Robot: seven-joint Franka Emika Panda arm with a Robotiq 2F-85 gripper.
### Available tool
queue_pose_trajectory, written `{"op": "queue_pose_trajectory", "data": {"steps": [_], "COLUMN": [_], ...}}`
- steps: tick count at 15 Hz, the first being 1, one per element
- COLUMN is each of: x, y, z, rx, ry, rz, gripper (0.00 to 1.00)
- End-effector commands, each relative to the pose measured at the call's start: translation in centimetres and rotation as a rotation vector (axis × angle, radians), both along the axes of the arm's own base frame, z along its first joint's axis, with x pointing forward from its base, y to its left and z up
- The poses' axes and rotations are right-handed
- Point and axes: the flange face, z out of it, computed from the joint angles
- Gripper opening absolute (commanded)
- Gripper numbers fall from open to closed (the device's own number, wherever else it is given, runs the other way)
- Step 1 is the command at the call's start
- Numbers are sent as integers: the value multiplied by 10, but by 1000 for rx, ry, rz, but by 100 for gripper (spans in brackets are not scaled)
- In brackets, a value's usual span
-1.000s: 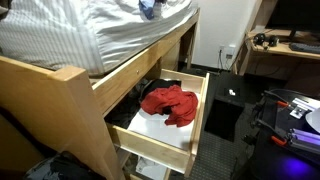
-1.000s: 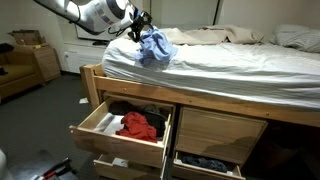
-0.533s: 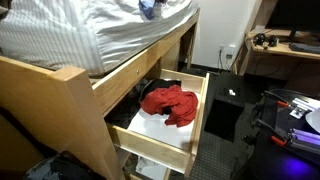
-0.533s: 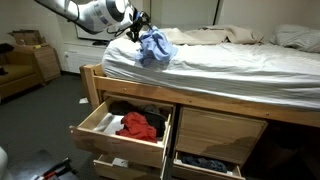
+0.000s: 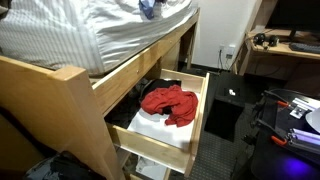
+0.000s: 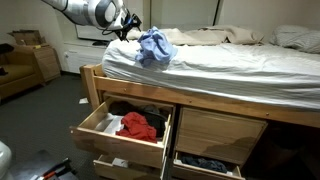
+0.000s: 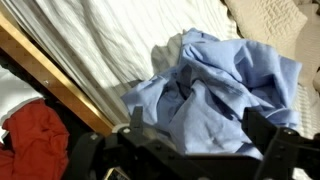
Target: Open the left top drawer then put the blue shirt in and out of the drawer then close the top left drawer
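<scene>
The blue shirt has loose folds running through it, so it will hang limp when I lift it and then sag wide in the drawer.
The blue shirt lies crumpled on the white bed near its edge; it also shows at the top of an exterior view and fills the wrist view. My gripper hangs just beside the shirt, above the mattress. In the wrist view its two fingers stand wide apart with the shirt lying below and between them, not clamped. The top left drawer is pulled open under the bed. A red garment and a dark cloth lie inside it.
The wooden bed frame runs above the drawers. A lower drawer on the other side is also partly open. A black box and a desk stand beside the bed. A cabinet stands by the wall.
My arm has drawn back a little from the blue shirt, along the bed's edge. The shirt stays on the bed. The drawer and its contents have not moved.
</scene>
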Motion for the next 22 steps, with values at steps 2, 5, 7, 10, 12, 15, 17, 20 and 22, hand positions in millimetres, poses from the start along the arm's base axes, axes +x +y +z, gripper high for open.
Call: {"op": "queue_pose_trajectory", "data": {"steps": [2, 5, 7, 10, 12, 15, 17, 20, 22], "x": [0, 19, 37, 30, 41, 53, 59, 61, 57], "y": [-1, 19, 21, 20, 21, -8, -33, -62, -68], "z": [0, -12, -23, -26, -33, -34, -42, -69, -92], "rx": [0, -23, -14, -10, -7, -27, -20, 17, 103], "ry": [1, -7, -23, 2, 1, -41, -30, 37, 101], "rz": [-1, -32, -37, -45, -53, -152, -233, -309, -326], "gripper": [100, 100, 100, 100, 100, 100, 82, 60, 47]}}
